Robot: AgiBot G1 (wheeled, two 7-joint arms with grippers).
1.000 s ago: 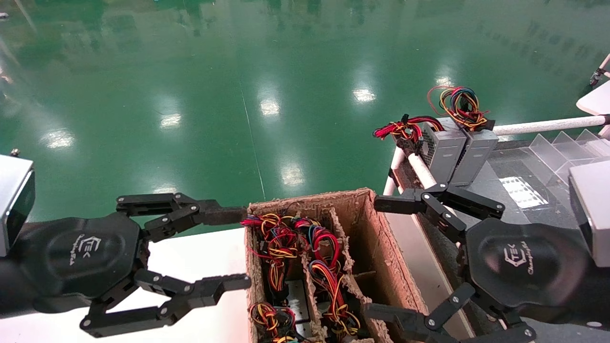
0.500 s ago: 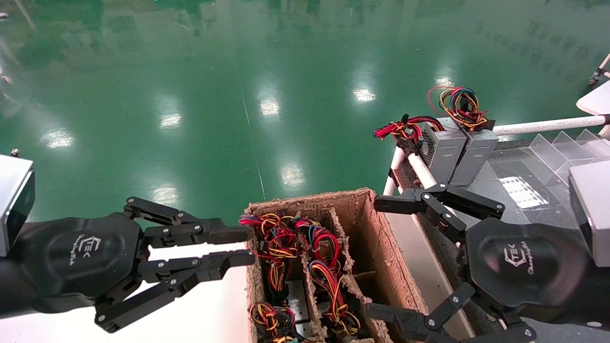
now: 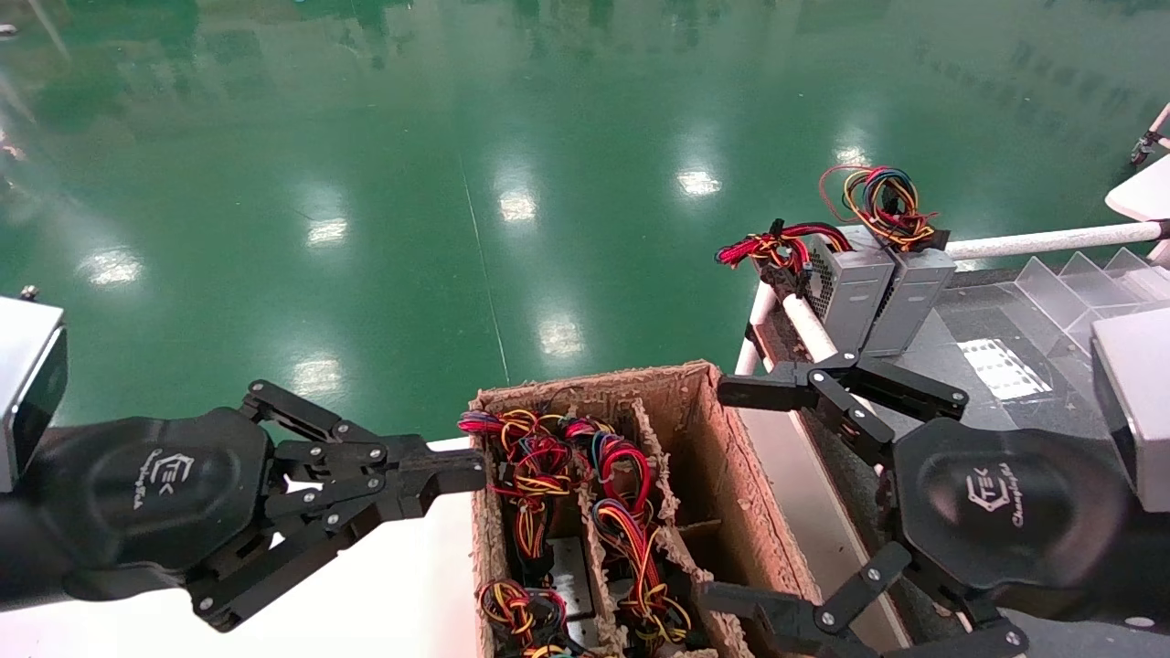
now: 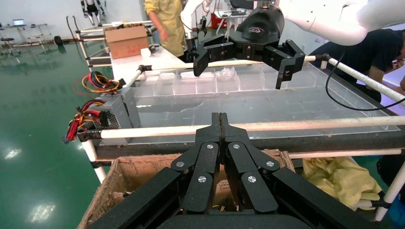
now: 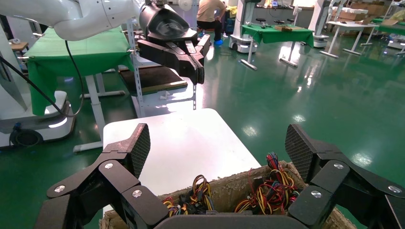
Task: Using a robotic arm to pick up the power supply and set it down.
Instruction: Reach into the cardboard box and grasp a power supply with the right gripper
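Observation:
Loose wire bundles point(image 3: 533, 530), lifted, will dangle the boxed, silver-cased power supply tilted.
My right gripper point(image 3: 727, 493), all black, hangs open over the right side of a worn cardboard box point(image 3: 704, 429); in the right wrist view its pads point(image 5: 138, 148) stand wide apart above the box rim point(image 5: 224, 188). Several power supplies stand in the box, showing red, yellow and black wire bundles point(image 3: 626, 530) and a little silver casing point(image 3: 567, 562). On the bench behind lies a slim silver-grey power supply point(image 3: 914, 288) with coloured wires. My left gripper point(image 3: 471, 471) is shut and empty at the box's left wall; in the left wrist view its jaws point(image 4: 219, 117) are pressed together.
A mesh-vented grey unit point(image 3: 845, 288) with a red-black cable bundle lies against the slim one. White pipe rails point(image 3: 1042, 242) edge the dark bench, with clear acrylic dividers point(image 3: 1079, 283) farther right. A white table point(image 3: 384, 585) lies under the left arm. People stand far behind the bench point(image 4: 167, 19).
My left gripper has gone from wide open to shut, with nothing between its fingers. The right arm, the box and the units on the bench have not moved.

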